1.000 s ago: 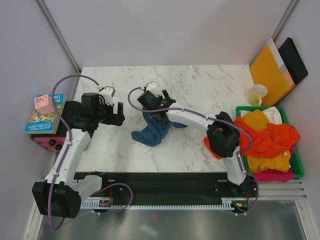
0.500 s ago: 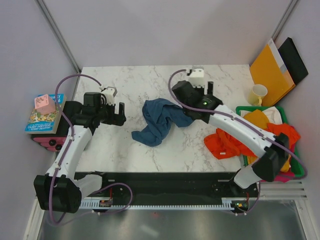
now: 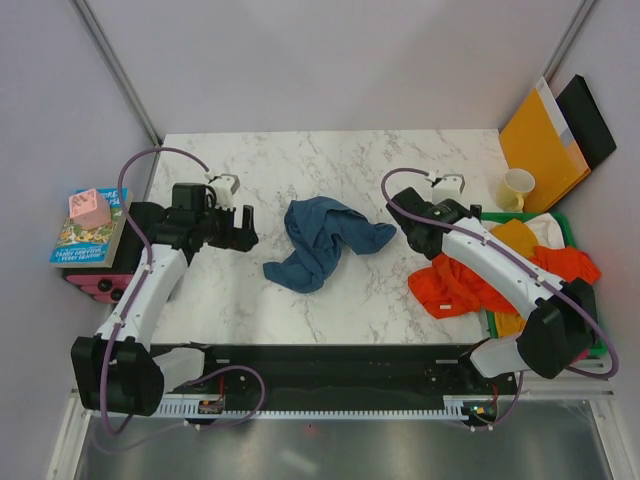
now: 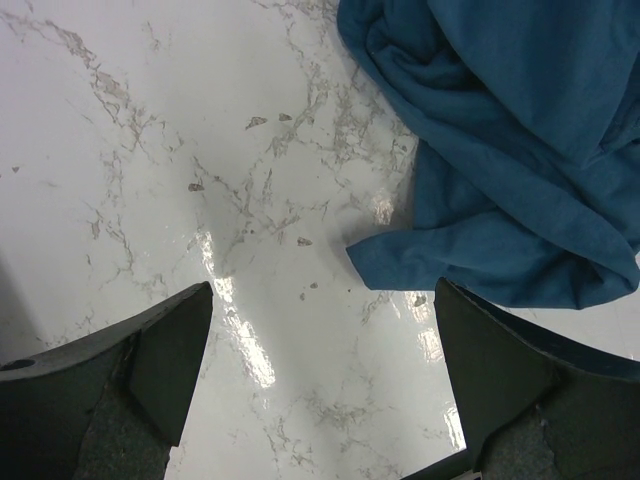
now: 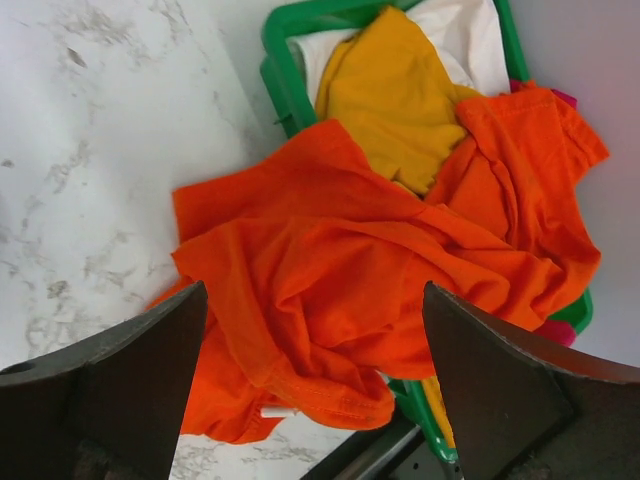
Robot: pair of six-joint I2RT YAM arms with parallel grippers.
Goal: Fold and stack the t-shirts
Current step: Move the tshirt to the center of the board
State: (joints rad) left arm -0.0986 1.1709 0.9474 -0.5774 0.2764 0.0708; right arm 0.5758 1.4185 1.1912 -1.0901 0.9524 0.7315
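My right gripper should keep moving down until it closes on the orange t-shirt (image 3: 442, 290), since a loose fold (image 5: 262, 345) lies between its open fingers, outside the green basket.
The dark teal-blue t-shirt (image 3: 322, 240) lies crumpled in the middle of the marble table; its left edge shows in the left wrist view (image 4: 500, 130). My left gripper (image 3: 245, 225) is open and empty just left of it, over bare marble (image 4: 322, 300). An orange t-shirt (image 3: 460, 285) spills from the green basket (image 3: 597, 330) onto the table. My right gripper (image 3: 425, 232) is open and empty above it (image 5: 314, 295), with the orange cloth (image 5: 340, 270) between the jaws. A yellow tee (image 5: 395, 95) and a pink one (image 3: 550, 352) lie in the basket.
A yellow mug (image 3: 517, 188), the orange paper envelope (image 3: 540, 135) and a black folder (image 3: 590, 115) stand at the back right. A book (image 3: 88, 228) with a pink object (image 3: 88, 207) sits off the table's left edge. White cloth (image 5: 455, 30) lies in the basket.
My right arm let go of the teal shirt, swung right from over it and now hangs above the orange shirt. The teal shirt settled on the table. My left gripper edged slightly right.
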